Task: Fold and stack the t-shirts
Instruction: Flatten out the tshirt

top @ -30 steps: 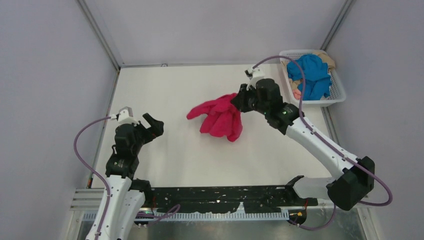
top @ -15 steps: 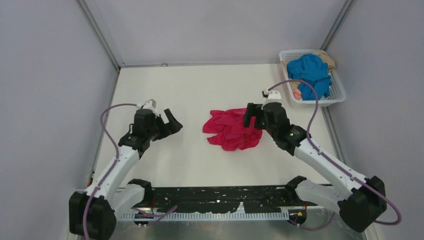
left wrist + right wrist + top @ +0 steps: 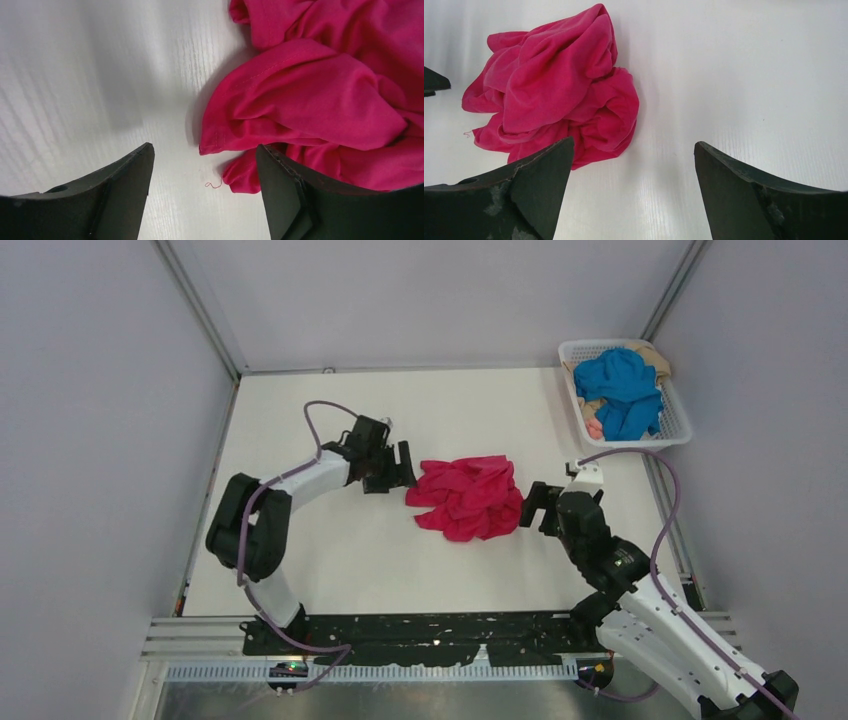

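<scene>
I expect the pink t-shirt (image 3: 464,496) to spread out much wider than the heap when I pull it, because deep folds (image 3: 484,504) lie piled over each other in the heap.
A crumpled crimson-pink t-shirt (image 3: 467,498) lies in a heap at the table's middle. My left gripper (image 3: 402,472) is open at the heap's left edge. In the left wrist view a hem corner of the pink t-shirt (image 3: 320,90) lies between the fingers of the left gripper (image 3: 205,150), untouched by them. My right gripper (image 3: 532,510) is open just right of the heap. The right wrist view shows bare table between the fingers of the right gripper (image 3: 634,143), and the pink t-shirt (image 3: 559,95) lies ahead to the left. A blue t-shirt (image 3: 622,385) and a beige t-shirt (image 3: 658,358) lie in the basket.
A white lattice basket (image 3: 680,425) stands at the table's back right corner. Grey walls close off the left, back and right sides. A loose pink thread (image 3: 214,185) lies on the white tabletop (image 3: 330,540) beside the hem.
My right gripper opened, let the pink t-shirt drop onto the table, and drew back to its right. My left arm swung across to the heap's left edge.
</scene>
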Controlling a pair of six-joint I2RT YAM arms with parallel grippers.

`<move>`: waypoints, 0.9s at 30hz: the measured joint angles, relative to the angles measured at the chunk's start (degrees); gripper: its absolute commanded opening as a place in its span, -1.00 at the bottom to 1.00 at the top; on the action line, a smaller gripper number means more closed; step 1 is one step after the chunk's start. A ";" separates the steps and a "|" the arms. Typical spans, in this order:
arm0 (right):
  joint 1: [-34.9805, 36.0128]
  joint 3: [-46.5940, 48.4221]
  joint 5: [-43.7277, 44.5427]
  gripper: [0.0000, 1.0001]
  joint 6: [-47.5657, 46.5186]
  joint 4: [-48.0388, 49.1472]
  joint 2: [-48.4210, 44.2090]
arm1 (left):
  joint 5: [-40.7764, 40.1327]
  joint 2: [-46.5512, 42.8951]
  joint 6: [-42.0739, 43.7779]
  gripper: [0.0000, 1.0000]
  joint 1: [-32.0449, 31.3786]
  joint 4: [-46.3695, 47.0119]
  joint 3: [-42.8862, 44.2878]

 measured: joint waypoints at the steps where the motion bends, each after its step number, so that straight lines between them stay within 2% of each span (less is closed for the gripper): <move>1: 0.00 -0.13 0.35 0.89 0.11 -0.07 -0.33 | 0.07 1.38 0.09 0.46 -0.52 -0.50 0.63; 6: 0.00 -0.15 1.44 0.90 0.50 -0.02 0.20 | 0.13 5.68 0.09 0.42 -3.89 -3.28 2.86; 12: 0.00 -0.42 1.03 0.90 0.85 1.49 3.06 | -1.42 8.76 -0.59 0.18 -6.29 -5.31 5.31; 15: 0.00 -1.09 -0.57 0.90 0.83 3.02 3.72 | -2.38 10.80 -1.11 -0.30 -6.51 -6.73 8.00; 17: 0.00 -1.42 -1.25 0.90 0.85 3.72 3.72 | -2.69 12.33 -1.68 -0.93 -6.54 -6.84 9.38; 18: 0.00 -1.49 -1.42 0.90 0.85 3.93 3.69 | -2.67 12.94 -2.29 -1.00 -6.62 -6.88 9.79; 24: 0.00 -2.71 -1.62 0.90 1.01 5.27 3.21 | -3.08 13.11 -2.56 -1.00 -7.02 -6.47 9.40; 27: -0.02 -2.82 -1.60 0.91 1.62 5.07 4.07 | -5.66 9.49 -2.58 -1.00 -7.17 -5.88 5.62</move>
